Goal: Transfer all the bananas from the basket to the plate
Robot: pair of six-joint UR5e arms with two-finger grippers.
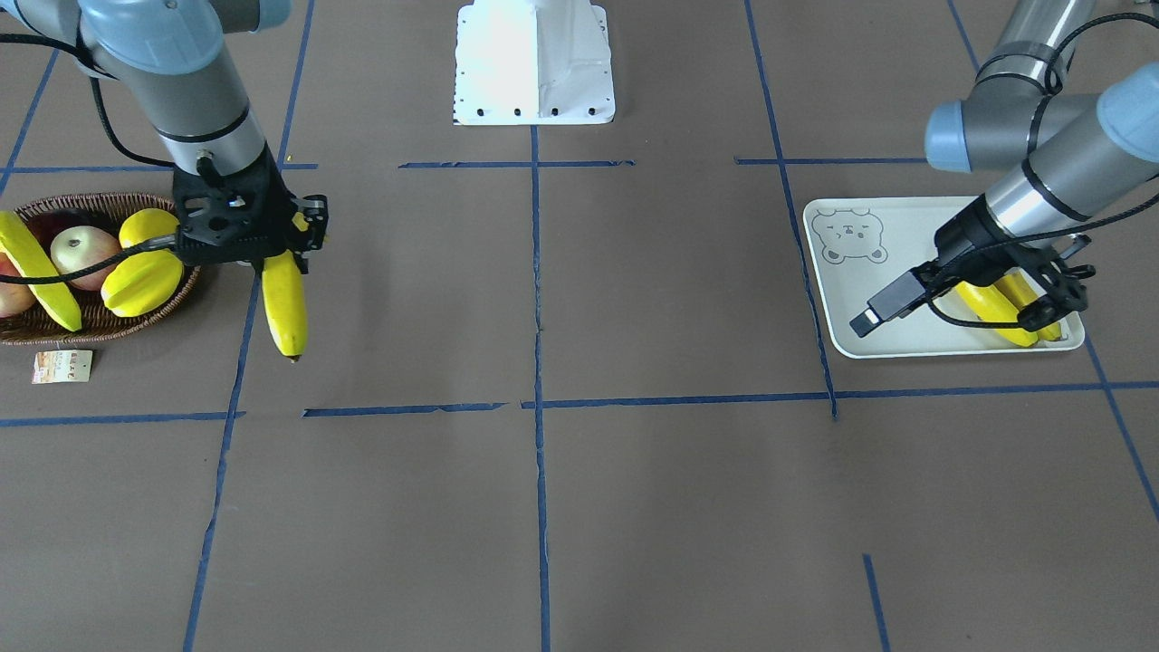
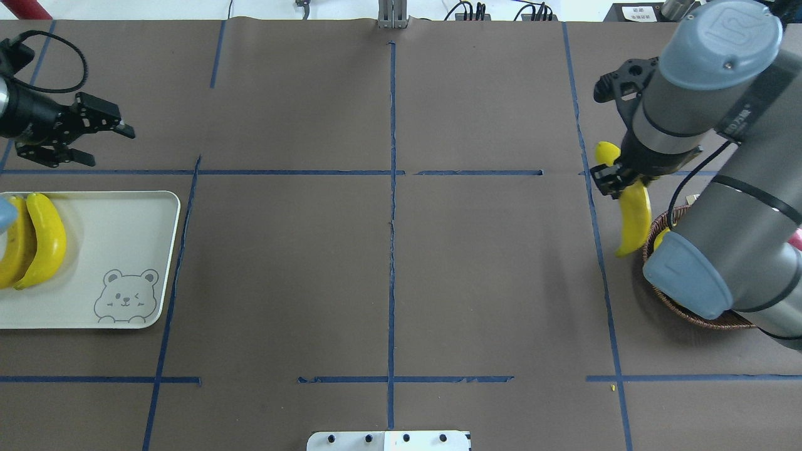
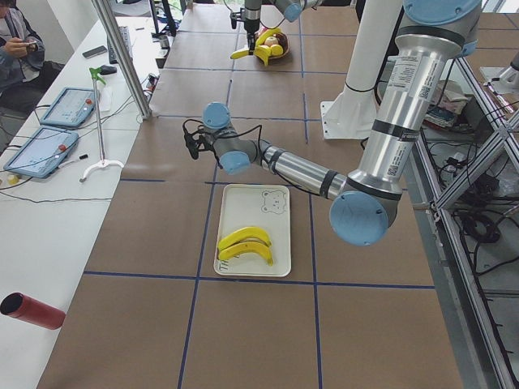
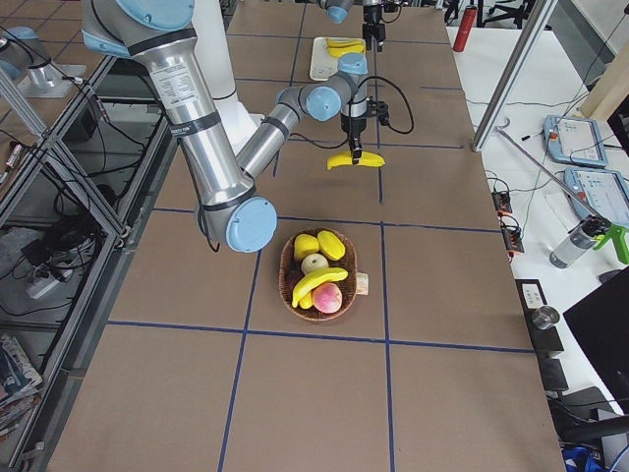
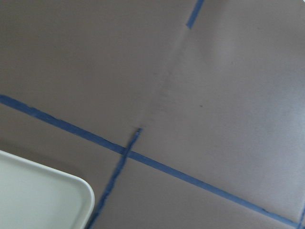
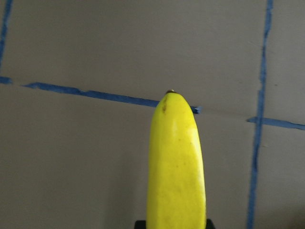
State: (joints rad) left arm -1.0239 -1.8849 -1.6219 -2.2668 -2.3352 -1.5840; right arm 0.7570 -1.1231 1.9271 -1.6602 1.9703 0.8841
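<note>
I keep moving my left gripper toward the yellow banana's loose end (image 1: pixel 286 315), which sticks out from my right gripper, until the left gripper's fingers close around that end.
My right gripper (image 2: pixel 617 178) is shut on a yellow banana (image 1: pixel 285 308), which hangs in the air just beside the wicker basket (image 1: pixel 100 333). The right wrist view shows that banana (image 6: pixel 176 162) over bare table. One more banana (image 1: pixel 36 272) lies in the basket. Two bananas (image 2: pixel 44 238) lie side by side on the white bear plate (image 2: pixel 113 238). Beyond the plate's far edge my left gripper (image 2: pixel 113 148) hangs open with nothing in it. My right arm hides most of the basket (image 2: pixel 689 313) in the overhead view.
The basket also holds a yellow starfruit (image 1: pixel 140 281), a round yellow fruit (image 1: pixel 149 226) and an apple (image 1: pixel 86 254); its paper tag (image 1: pixel 62 366) lies on the table. The white robot base (image 1: pixel 534 63) stands at the table's middle edge. A person sits at a side table (image 3: pixel 49 146).
</note>
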